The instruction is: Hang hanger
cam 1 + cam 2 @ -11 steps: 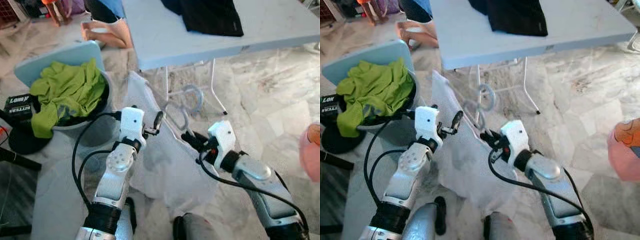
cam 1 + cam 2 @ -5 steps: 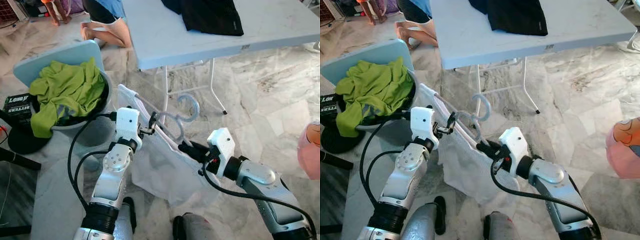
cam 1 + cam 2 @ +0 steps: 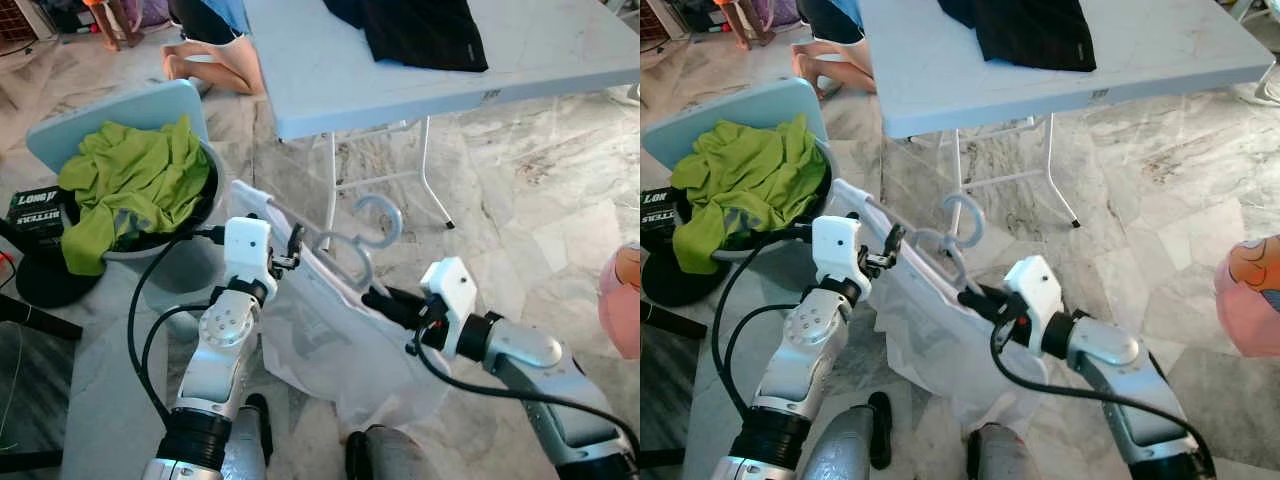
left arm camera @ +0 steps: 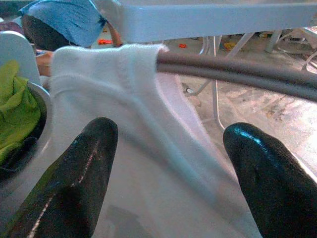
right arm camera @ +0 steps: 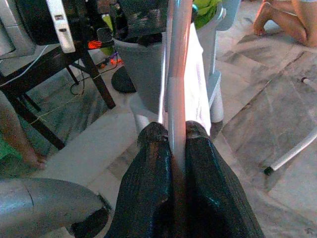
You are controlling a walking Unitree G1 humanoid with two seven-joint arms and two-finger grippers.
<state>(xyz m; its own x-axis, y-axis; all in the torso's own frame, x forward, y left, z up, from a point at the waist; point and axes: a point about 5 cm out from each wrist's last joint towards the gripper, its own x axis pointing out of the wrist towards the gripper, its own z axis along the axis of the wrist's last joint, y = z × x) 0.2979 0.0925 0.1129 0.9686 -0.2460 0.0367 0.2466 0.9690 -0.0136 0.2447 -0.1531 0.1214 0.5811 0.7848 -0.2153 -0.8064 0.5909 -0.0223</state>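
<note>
White cloth drapes loosely over the grey bar (image 4: 146, 62), so I expect the white garment (image 3: 325, 340) to slip off the hanger whole and hang limp when I pull it.
A grey plastic hanger (image 3: 345, 245) carries a white garment (image 3: 330, 350) that hangs below it over the floor; its hook (image 3: 378, 213) points up toward the table. My right gripper (image 3: 385, 303) is shut on the hanger near the base of its hook, and the right wrist view shows both fingers (image 5: 148, 163) pressed on the grey bar (image 5: 176, 94). My left gripper (image 3: 290, 247) is at the garment's left shoulder. In the left wrist view its fingers (image 4: 74, 183) stand wide apart, with white cloth (image 4: 124, 124) and the hanger bar (image 4: 237, 72) just beyond them.
A pale folding table (image 3: 330, 80) with a black garment (image 3: 420, 30) stands ahead, its thin legs (image 3: 435, 180) just beyond the hanger. A basket of green clothes (image 3: 130, 180) is at my left. A person kneels (image 3: 215, 60) behind it. A pink object (image 3: 620, 310) is at the right edge.
The hanger has swung from steep to flatter, spreading the white garment wider. My left gripper has shifted left along the shoulder; my right gripper has turned a little, still holding.
</note>
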